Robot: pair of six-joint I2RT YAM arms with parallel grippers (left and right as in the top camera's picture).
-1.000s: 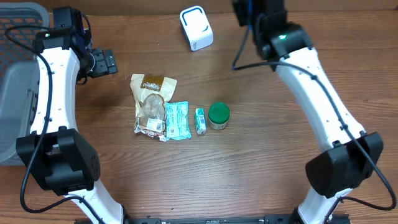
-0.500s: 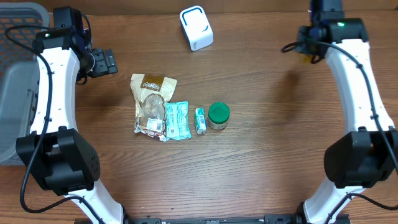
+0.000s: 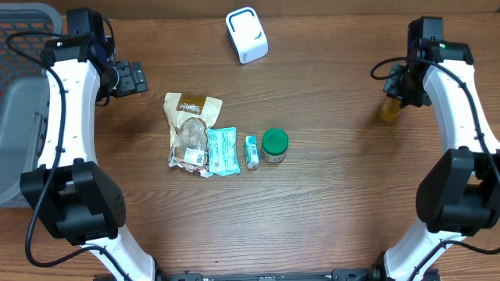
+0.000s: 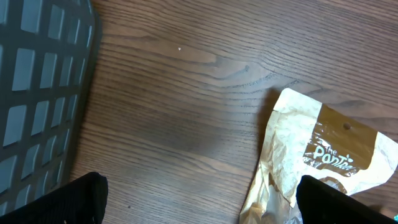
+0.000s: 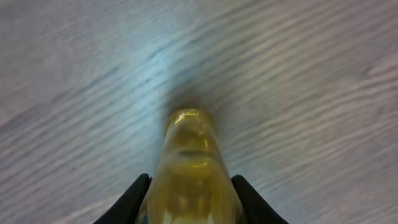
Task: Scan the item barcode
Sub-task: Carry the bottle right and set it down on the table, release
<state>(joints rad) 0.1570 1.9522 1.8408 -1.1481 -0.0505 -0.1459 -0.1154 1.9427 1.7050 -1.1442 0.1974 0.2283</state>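
Note:
My right gripper should keep lowering the yellow bottle point(image 3: 388, 110), which points down at open wood point(image 3: 375, 134), until the bottle's lower end rests there, and then let go.
My right gripper point(image 3: 396, 100) is shut on a yellow bottle point(image 3: 388, 109) at the right side of the table. In the right wrist view the bottle point(image 5: 189, 162) fills the space between my black fingers point(image 5: 132, 196) and points down at the wood; whether it touches the table I cannot tell. A white scanner with a blue rim point(image 3: 246, 35) stands at the back centre. My left gripper point(image 3: 134, 78) hangs open at the back left. Its fingertips point(image 4: 84, 198) stand wide apart over bare wood, beside the top of a tan snack bag point(image 4: 323, 149).
The tan bag point(image 3: 191, 121), a teal packet point(image 3: 222, 151), a small green box point(image 3: 251, 151) and a green-lidded jar point(image 3: 274, 144) lie in a row mid-table. A grey basket point(image 3: 19, 117) sits at the left edge, and its wall point(image 4: 37, 93) is close to my left gripper.
My right arm has swung from beside the scanner at the back centre out to the right side of the table, carrying the yellow bottle lower. The left arm has not moved.

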